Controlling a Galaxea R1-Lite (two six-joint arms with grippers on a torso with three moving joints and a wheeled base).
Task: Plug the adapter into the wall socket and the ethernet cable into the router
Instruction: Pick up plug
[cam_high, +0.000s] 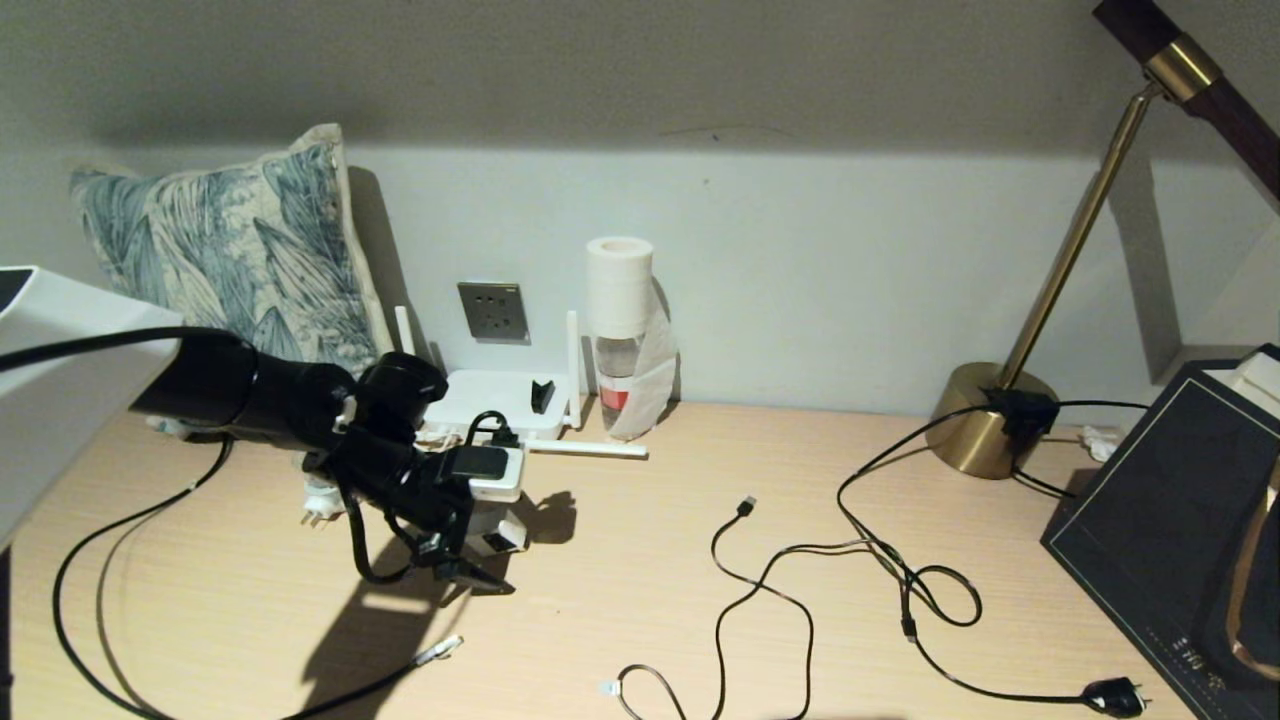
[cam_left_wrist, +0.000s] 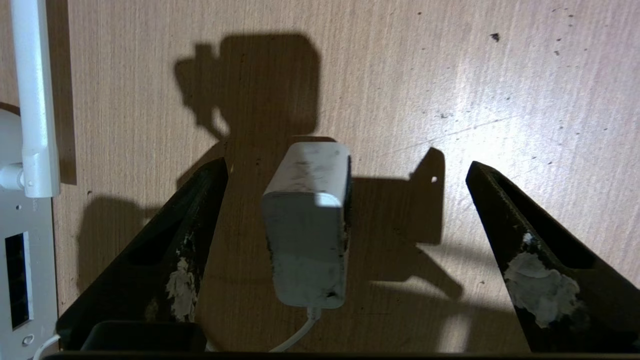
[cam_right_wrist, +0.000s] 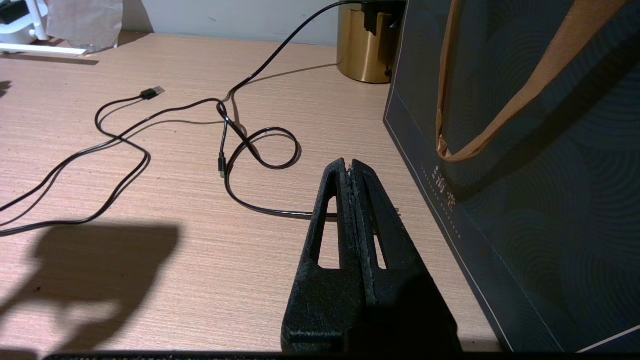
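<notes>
The adapter (cam_high: 497, 530) has a smooth side (cam_left_wrist: 306, 249) toward the robot's left gripper, so its hidden prongs should point the other way and go into the wall socket when the robot pushes.
The adapter (cam_left_wrist: 307, 225), a small white box with a thin white cord, lies on the wooden table. My left gripper (cam_left_wrist: 346, 164) hangs open over it, one black finger on either side and neither touching. The head view shows that gripper (cam_high: 480, 565) just in front of the router (cam_high: 490, 400), with the adapter (cam_high: 503, 536) beside its fingers. The grey wall socket (cam_high: 493, 311) is on the wall behind the router. The ethernet cable (cam_high: 370, 685) curves along the near left, its clear connector (cam_high: 440, 650) loose on the table. My right gripper (cam_right_wrist: 350, 162) is shut on nothing, well above the table beside a dark bag.
A round travel plug (cam_high: 320, 500) sits by the router. A bottle under a tissue roll (cam_high: 620, 330), a fallen antenna (cam_high: 590, 449), a USB cable (cam_high: 745, 505), a black-plug cord (cam_high: 1115, 695), a brass lamp (cam_high: 985, 420) and the dark bag (cam_high: 1170, 500) stand around.
</notes>
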